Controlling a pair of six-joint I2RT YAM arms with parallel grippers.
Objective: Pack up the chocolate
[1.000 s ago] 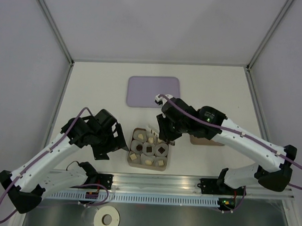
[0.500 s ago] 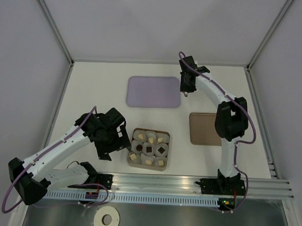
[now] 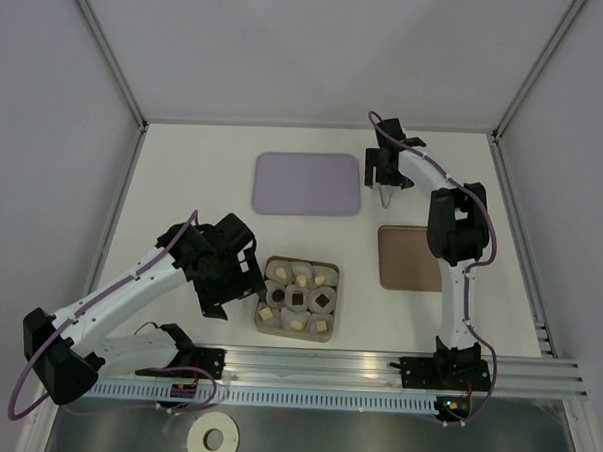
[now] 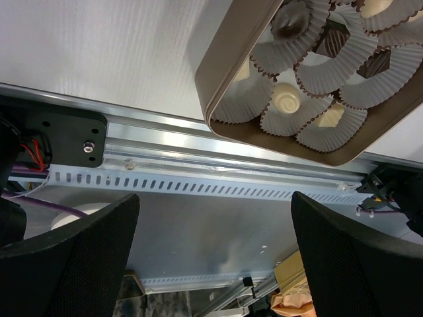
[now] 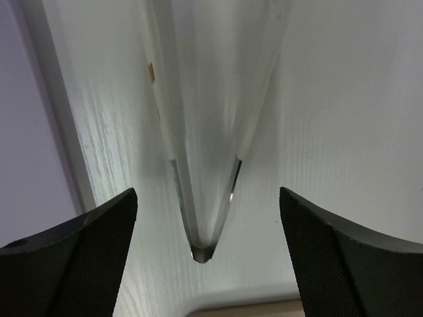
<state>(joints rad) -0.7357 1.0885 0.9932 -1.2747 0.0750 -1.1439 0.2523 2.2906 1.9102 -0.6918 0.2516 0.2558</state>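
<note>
Chocolate is in every paper cup [image 3: 297, 299] and the tweezers lie free, so the robot's right gripper should go on to the brown lid's wall-side edge [image 3: 440, 278] before it closes there.
The chocolate [image 3: 298, 299] sits as small cream and dark brown pieces in white paper cups inside the brown box [image 3: 334, 287] at the near middle. The left wrist view shows the same chocolate [image 4: 334, 41] and box [image 4: 218, 112] at its upper right. My left gripper [image 3: 230, 293] hovers just left of the box; its jaws [image 4: 215, 257] are open and empty. My right gripper [image 3: 384, 182] is far back, right of the purple tray, and open. Clear tweezers [image 5: 201, 165] lie between its fingers [image 5: 73, 257], and neither finger touches them.
A flat purple tray [image 3: 308, 183] lies at the back middle. A brown square lid [image 3: 410, 258] rests right of the box. The metal rail [image 3: 305, 364] runs along the near edge. Enclosure walls close in both sides.
My right arm has swung from over the box to the far right beside the purple tray, and its jaws have opened off the tweezers. The left arm has barely shifted.
</note>
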